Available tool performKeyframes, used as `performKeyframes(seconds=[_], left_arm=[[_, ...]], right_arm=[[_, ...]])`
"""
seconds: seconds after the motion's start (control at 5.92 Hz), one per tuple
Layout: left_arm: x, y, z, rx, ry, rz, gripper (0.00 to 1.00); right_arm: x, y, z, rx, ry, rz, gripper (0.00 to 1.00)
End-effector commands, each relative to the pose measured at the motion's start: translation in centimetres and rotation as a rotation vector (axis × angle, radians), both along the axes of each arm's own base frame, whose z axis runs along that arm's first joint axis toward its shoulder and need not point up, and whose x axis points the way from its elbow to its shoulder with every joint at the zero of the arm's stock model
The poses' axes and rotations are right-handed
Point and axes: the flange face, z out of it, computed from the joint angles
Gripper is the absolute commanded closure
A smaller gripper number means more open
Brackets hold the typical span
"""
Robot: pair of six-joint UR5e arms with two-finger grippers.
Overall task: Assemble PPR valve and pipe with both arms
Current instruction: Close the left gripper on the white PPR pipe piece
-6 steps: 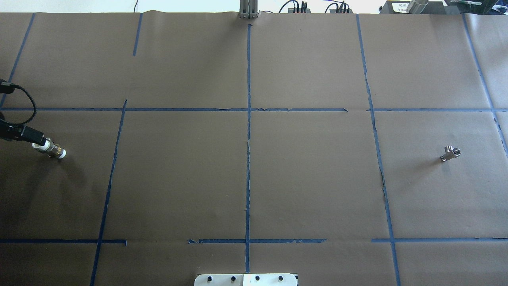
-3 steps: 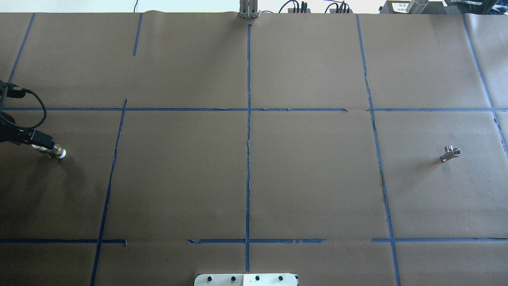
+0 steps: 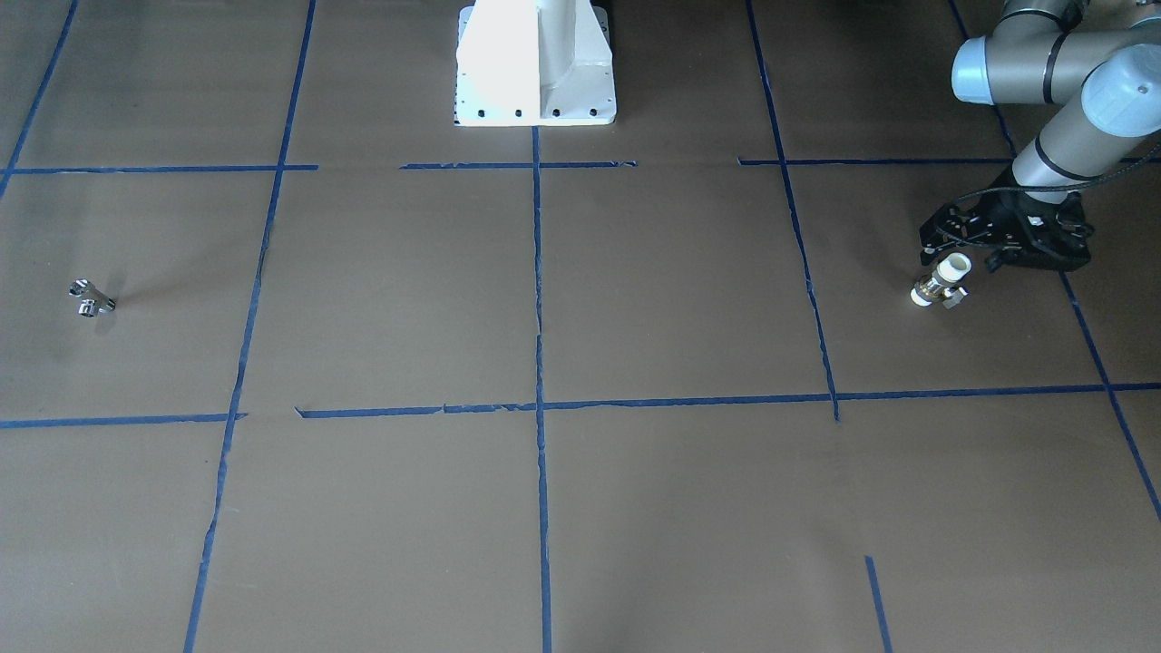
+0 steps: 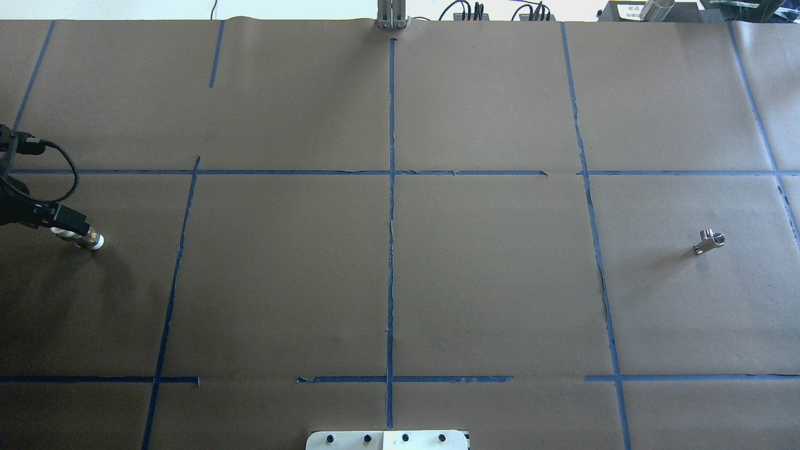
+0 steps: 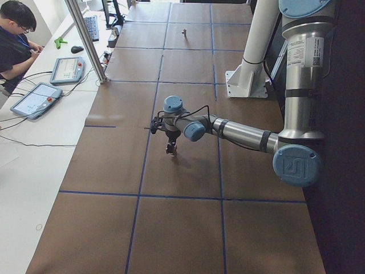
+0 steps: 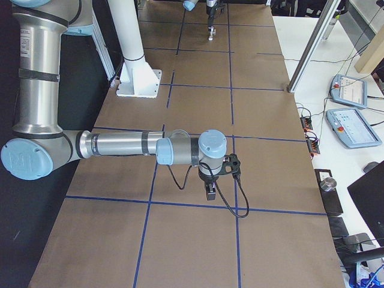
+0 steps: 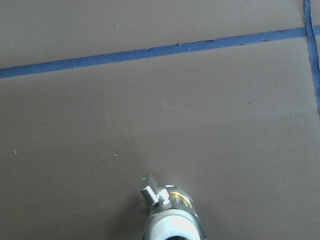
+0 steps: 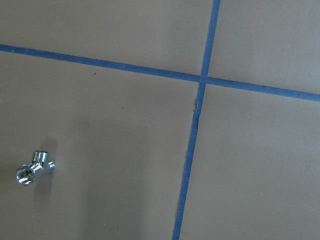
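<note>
The PPR valve's open white end [image 3: 955, 267] is pointing up, so I expect the PPR valve to stand upright on its other end when I carry and lower it.
The PPR valve [image 3: 940, 283], white ends with a brass middle, lies on the brown paper at the table's left end; it also shows in the overhead view [image 4: 90, 238] and at the bottom edge of the left wrist view [image 7: 170, 215]. My left gripper [image 3: 960, 258] hangs just above it with its jaws spread over the valve's near white end, holding nothing. The pipe [image 4: 709, 240], a small chrome bent fitting, lies alone at the right end [image 3: 91, 299] [image 8: 34, 169]. My right gripper [image 6: 210, 191] shows only in the exterior right view, above the paper; I cannot tell whether it is open.
Blue tape lines divide the brown paper into squares. The white robot base [image 3: 535, 63] stands at the table's near middle edge. A metal post [image 4: 391, 19] rises at the far edge. An operator [image 5: 14, 34] and tablets sit beyond the far side.
My left arm has moved a little right and down over the valve, so it covers more of it in the overhead view. The valve and the pipe have not moved.
</note>
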Motion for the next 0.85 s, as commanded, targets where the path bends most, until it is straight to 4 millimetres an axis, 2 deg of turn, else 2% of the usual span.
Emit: performKeyframes(seconds=[0.0, 0.17, 0.34, 0.51, 0.68], left_arm=[[0.1, -0.1, 0.0, -0.004, -0.001, -0.002, 0.69], [0.0, 0.0, 0.0, -0.003, -0.004, -0.004, 0.91], [0.0, 0.0, -0.2, 0.000, -0.001, -0.004, 0.95], [0.0, 0.0, -1.1, 0.012, 0.008, -0.005, 1.00], [0.0, 0.0, -2.8, 0.030, 0.021, -0.006, 1.00]], right_arm=[[0.0, 0.0, 0.0, -0.001, 0.000, 0.001, 0.00], [0.0, -0.1, -0.1, 0.002, -0.001, 0.001, 0.00], [0.0, -0.1, -0.1, 0.002, -0.001, 0.001, 0.00], [0.0, -0.1, -0.1, 0.002, -0.001, 0.001, 0.00], [0.0, -0.1, -0.1, 0.002, -0.002, 0.001, 0.00]])
